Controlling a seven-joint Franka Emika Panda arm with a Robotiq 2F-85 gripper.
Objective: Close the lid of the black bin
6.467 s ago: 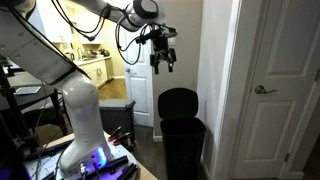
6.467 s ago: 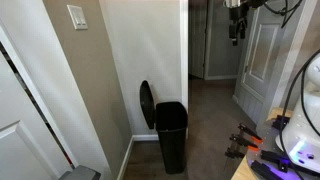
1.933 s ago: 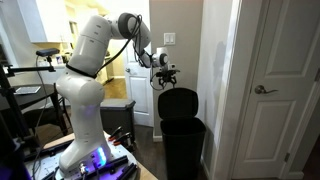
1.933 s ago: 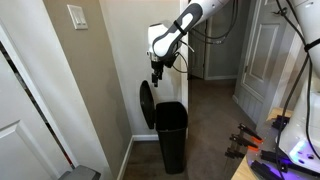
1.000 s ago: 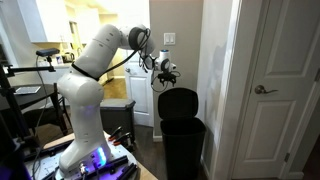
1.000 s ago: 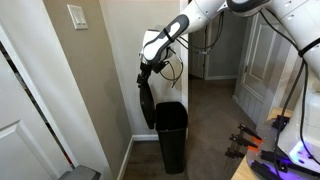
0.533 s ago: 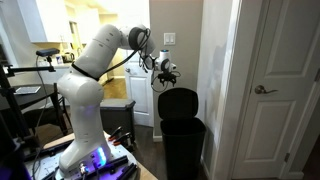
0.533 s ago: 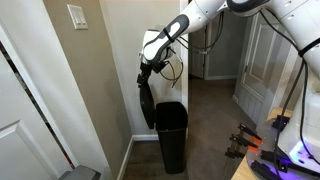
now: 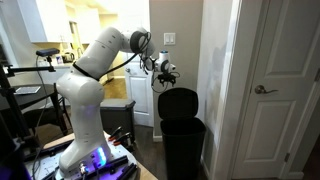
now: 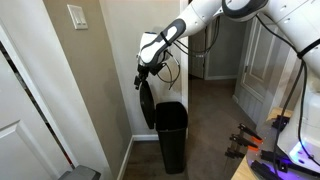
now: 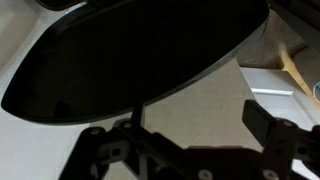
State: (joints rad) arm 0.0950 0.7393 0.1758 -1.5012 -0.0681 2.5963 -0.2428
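Observation:
The lid leans back (image 10: pixel 147 98) toward the wall and the robot's gripper is on its side, so the robot should move back and push the lid toward the bin's opening (image 10: pixel 172 109).
The black bin (image 9: pixel 182 142) stands on the floor against a white wall, and it shows in both exterior views (image 10: pixel 170 135). Its lid (image 9: pixel 178 102) stands upright and open, close to the wall (image 10: pixel 147 103). In the wrist view the lid (image 11: pixel 140 45) fills the top as a dark rounded panel. My gripper (image 10: pixel 141 78) is at the lid's top edge, on the wall side, as an exterior view (image 9: pixel 163 70) also shows. It is open (image 11: pixel 195 125) and empty, with one finger (image 11: pixel 266 122) to the right of the lid's edge. Whether it touches the lid is unclear.
A white door (image 9: pixel 272 90) with a lever handle stands close beside the bin. A wall corner with a light switch (image 10: pixel 77 16) lies on the bin's other side. A table with tools (image 10: pixel 262 150) and the robot base (image 9: pixel 80 140) stand nearby. A hallway lies behind.
The arm came down from high near the doorway to the top edge of the upright lid. Over the last second it has barely moved. The lid has stayed upright.

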